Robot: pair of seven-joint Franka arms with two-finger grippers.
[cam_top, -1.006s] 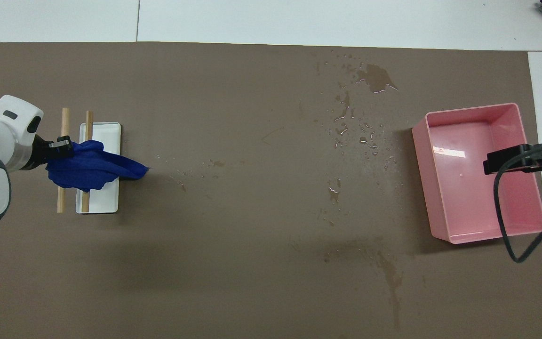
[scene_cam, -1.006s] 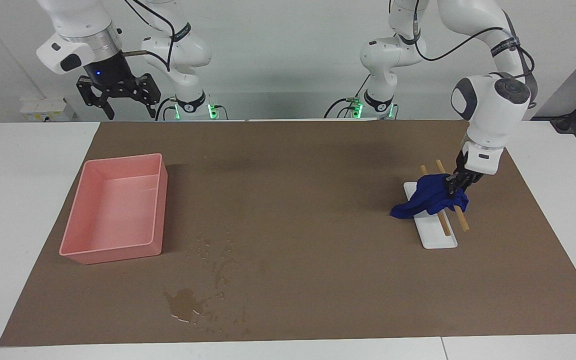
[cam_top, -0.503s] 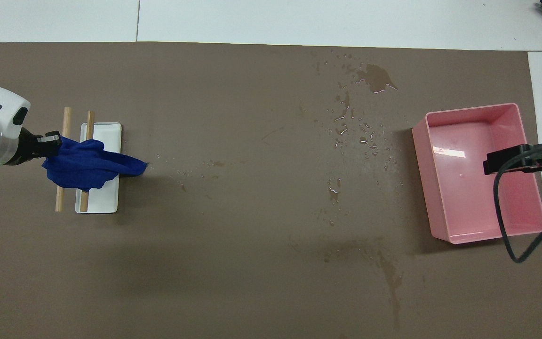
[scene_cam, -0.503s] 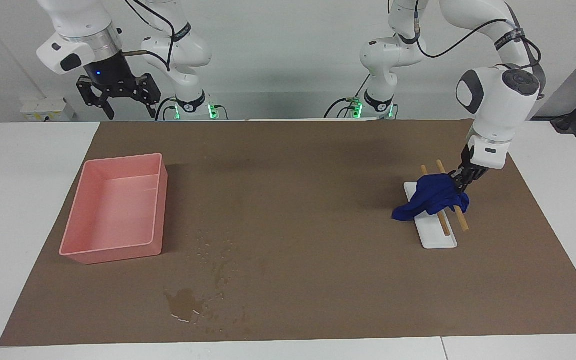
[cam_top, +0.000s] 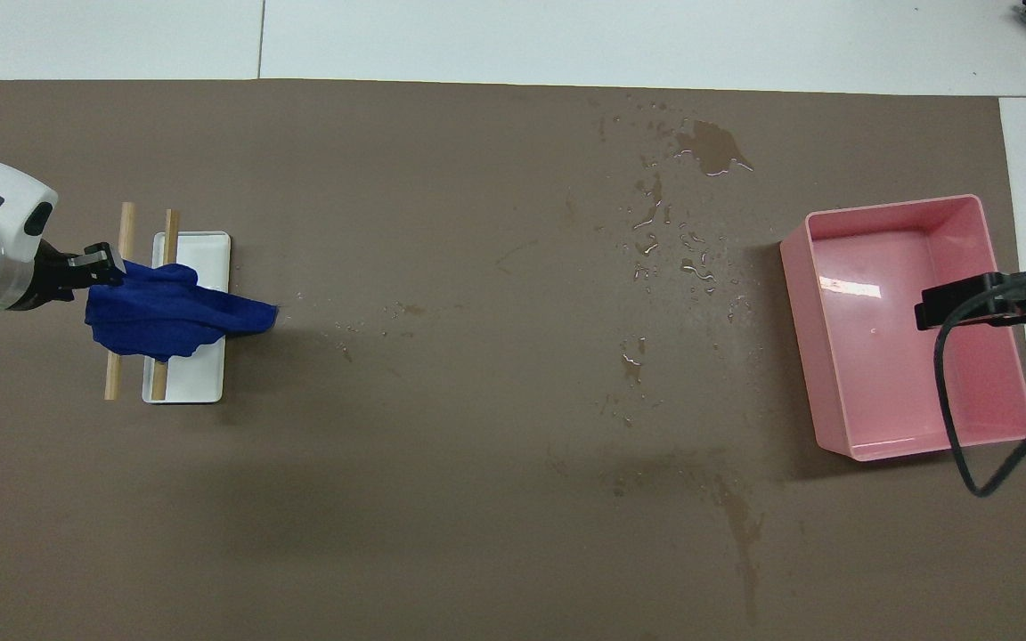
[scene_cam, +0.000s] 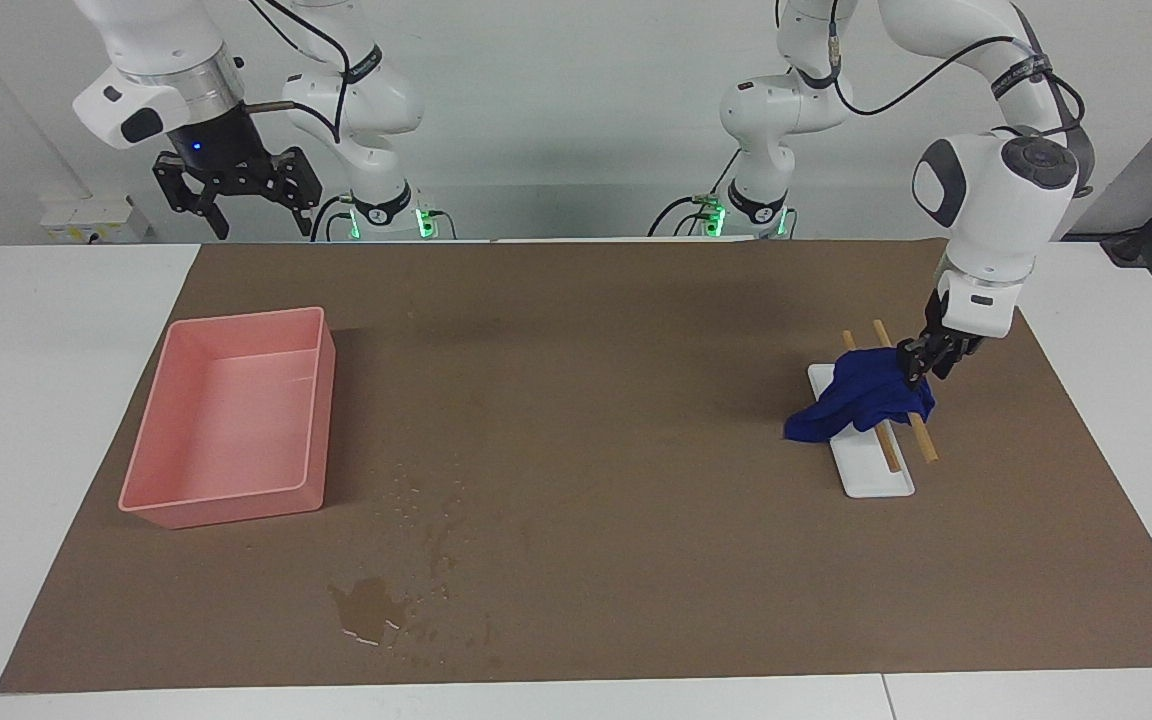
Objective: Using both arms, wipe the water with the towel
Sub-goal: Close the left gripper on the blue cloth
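The water (cam_top: 710, 148) is near the pink bin, far from the white rack. Next, my left gripper lifts the towel (cam_top: 173, 312) and hands it to my right gripper.
The navy-blue towel (scene_cam: 861, 395) (cam_top: 166, 307) lies bunched over a white rack with two wooden sticks, and one corner trails onto the brown mat. My left gripper (scene_cam: 921, 365) (cam_top: 99, 267) is shut on the towel's end toward the left arm's end of the table, just above the sticks. The water is a small glossy puddle (scene_cam: 368, 605) (cam_top: 711, 147) near the mat's edge farthest from the robots. Droplets (scene_cam: 426, 500) (cam_top: 673, 249) are scattered nearer the robots. My right gripper (scene_cam: 261, 222) (cam_top: 932, 307) hangs open, high over a pink bin.
The white rack base (scene_cam: 881, 478) (cam_top: 183, 378) carries the wooden sticks (scene_cam: 924, 442) (cam_top: 112, 378). The empty pink bin (scene_cam: 226, 500) (cam_top: 887, 206) stands toward the right arm's end, beside the droplets. Faint damp streaks (cam_top: 736, 516) mark the mat nearer the robots.
My left gripper rose a little and drew the towel's held end slightly toward the left arm's end of the table. The right arm has not moved.
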